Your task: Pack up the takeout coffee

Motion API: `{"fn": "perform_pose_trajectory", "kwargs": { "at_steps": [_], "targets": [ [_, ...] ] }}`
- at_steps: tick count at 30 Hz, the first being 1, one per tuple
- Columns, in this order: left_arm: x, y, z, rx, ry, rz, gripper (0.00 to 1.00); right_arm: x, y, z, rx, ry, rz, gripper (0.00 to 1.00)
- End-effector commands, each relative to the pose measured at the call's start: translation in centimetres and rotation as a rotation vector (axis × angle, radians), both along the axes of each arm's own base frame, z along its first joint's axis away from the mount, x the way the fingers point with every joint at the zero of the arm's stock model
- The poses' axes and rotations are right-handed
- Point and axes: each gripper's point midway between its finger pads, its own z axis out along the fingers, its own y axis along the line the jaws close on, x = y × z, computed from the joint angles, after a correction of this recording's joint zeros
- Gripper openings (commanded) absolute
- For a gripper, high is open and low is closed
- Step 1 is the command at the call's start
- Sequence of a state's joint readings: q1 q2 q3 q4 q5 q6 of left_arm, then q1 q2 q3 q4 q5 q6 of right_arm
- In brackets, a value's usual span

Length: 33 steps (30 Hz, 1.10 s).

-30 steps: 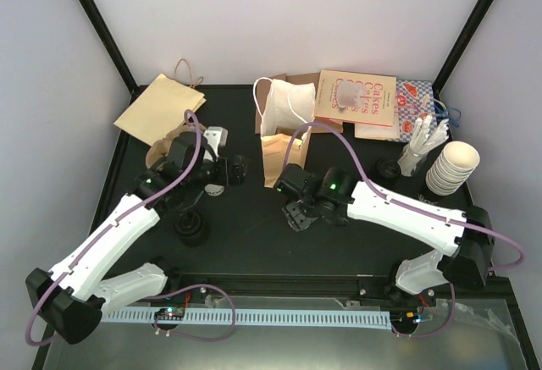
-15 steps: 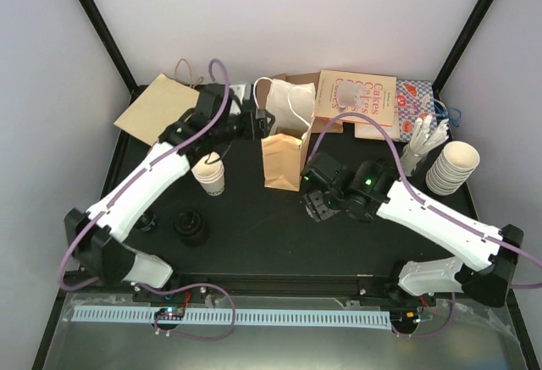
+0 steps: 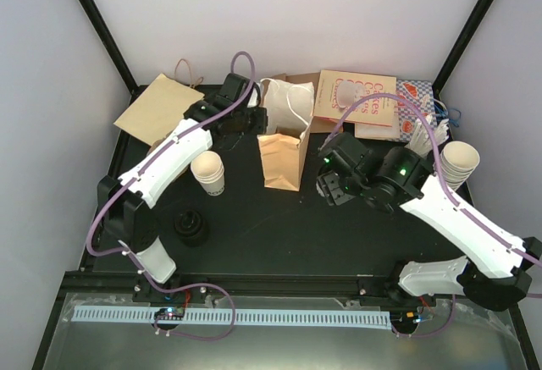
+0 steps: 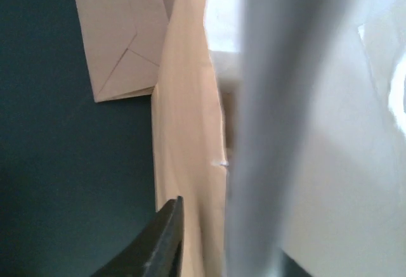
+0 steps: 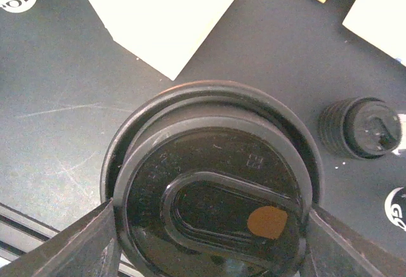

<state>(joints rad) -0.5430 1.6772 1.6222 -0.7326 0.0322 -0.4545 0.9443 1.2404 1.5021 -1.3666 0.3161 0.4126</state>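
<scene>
The bag's opening [image 3: 289,103] tilts outward, away from the lidded cup in my right gripper, so next my left gripper pulls the bag's rim [image 3: 265,92] back toward my base first.
A stack of white paper cups [image 3: 209,173] stands left of the upright tan paper bag [image 3: 282,160]. The takeout coffee's cup, with its round black lid [image 5: 212,188] on, sits between my right gripper's fingers [image 5: 95,242], held above the table right of the bag. In the top view my right gripper [image 3: 332,185] hangs there, shut on the lidded cup. My left gripper [image 3: 254,121] is at the bag's top left rim. In the left wrist view the bag's wall [image 4: 187,131] runs between the two black fingers; whether they press it is unclear.
A black stack of lids [image 3: 191,228] stands in front of the left stack of cups. A flat tan bag [image 3: 161,107] lies back left, a flat brown bag and printed cards [image 3: 356,97] at the back, and stacked white cups [image 3: 453,167] at the right.
My left arm swung from beside the left stack of cups up to the bag's top rim, and its jaws narrowed round the wall. My right arm carried the lidded cup right and farther back.
</scene>
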Motion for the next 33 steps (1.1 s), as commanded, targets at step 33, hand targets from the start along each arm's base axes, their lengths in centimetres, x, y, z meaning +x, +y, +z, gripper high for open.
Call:
{"fn": "perform_pose_trajectory", "kwargs": {
  "at_steps": [33],
  "targets": [
    [-9.1, 1.9, 3.3, 0.495, -0.413, -0.308, 0.02, 1.2, -3.5, 14.3, 0.206, -0.379, -0.060, 0.70]
  ]
}}
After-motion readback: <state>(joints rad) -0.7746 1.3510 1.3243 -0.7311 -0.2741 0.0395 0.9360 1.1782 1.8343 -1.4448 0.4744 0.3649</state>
